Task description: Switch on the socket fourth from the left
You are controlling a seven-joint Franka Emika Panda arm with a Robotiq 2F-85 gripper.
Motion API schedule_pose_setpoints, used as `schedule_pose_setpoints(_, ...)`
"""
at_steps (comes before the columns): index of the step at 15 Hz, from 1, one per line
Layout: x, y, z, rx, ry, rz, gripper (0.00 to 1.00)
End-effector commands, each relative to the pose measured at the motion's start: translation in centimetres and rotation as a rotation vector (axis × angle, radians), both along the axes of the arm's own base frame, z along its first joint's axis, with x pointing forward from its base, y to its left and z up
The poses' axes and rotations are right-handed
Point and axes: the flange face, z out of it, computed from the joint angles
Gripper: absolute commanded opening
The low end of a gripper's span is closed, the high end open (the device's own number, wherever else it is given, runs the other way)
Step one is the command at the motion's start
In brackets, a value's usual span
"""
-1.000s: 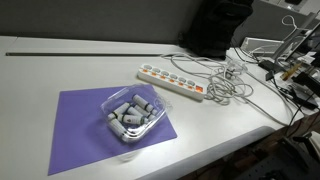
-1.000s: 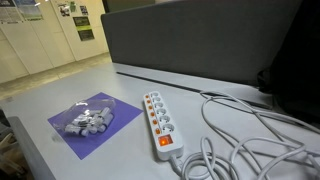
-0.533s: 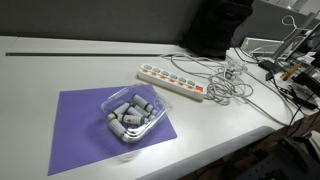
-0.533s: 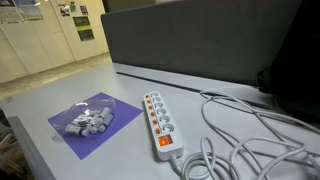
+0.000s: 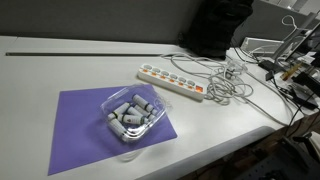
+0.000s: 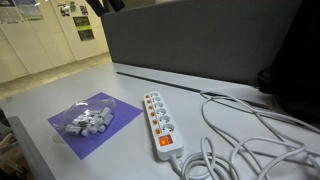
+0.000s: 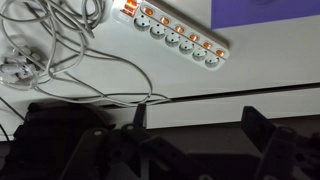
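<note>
The fourth socket's orange switch [image 7: 180,29] should light up when I push it, because the red master switch [image 7: 129,7] at the end of the power strip is glowing.
A white power strip [image 5: 170,80] with a row of several sockets, each with a small orange switch, lies on the white table; it shows in both exterior views [image 6: 160,122]. In the wrist view the strip [image 7: 178,38] lies at the top of the picture. My gripper [image 7: 195,112] is open and empty, its two dark fingers spread wide, high above the table's back edge and far from the strip. Only a dark bit of the arm [image 6: 105,5] shows at the top edge of an exterior view.
A purple mat [image 5: 75,125] holds a clear plastic tub [image 5: 130,115] of grey pieces beside the strip. Tangled white cables [image 5: 230,80] run from the strip's end with the red master switch [image 6: 166,141]. A dark partition [image 6: 200,40] stands behind the table.
A dark part of the arm has come into view at the top edge of an exterior view. The strip, tub and cables have not moved.
</note>
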Motion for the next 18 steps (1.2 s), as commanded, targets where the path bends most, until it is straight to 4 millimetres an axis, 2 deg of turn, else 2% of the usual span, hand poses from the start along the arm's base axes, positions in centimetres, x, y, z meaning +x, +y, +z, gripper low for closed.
schedule_pose_setpoints(1,4.7,-1.2,-3.7,-0.014,0.034,-0.075,0.67)
schedule_pose_setpoints(6,9.2,-2.0,-8.3,-0.016,0.121,-0.099,0.31)
schedule_pose_setpoints(10,11.5,-1.6,-11.5,0.008,0.191,-0.086,0.03)
schedule_pose_setpoints(12,12.0,-1.2,-13.3,0.019,0.233,-0.081,0.00)
schedule_pose_setpoints(18,12.0,-0.4,-19.9,0.010,0.323,-0.074,0.00)
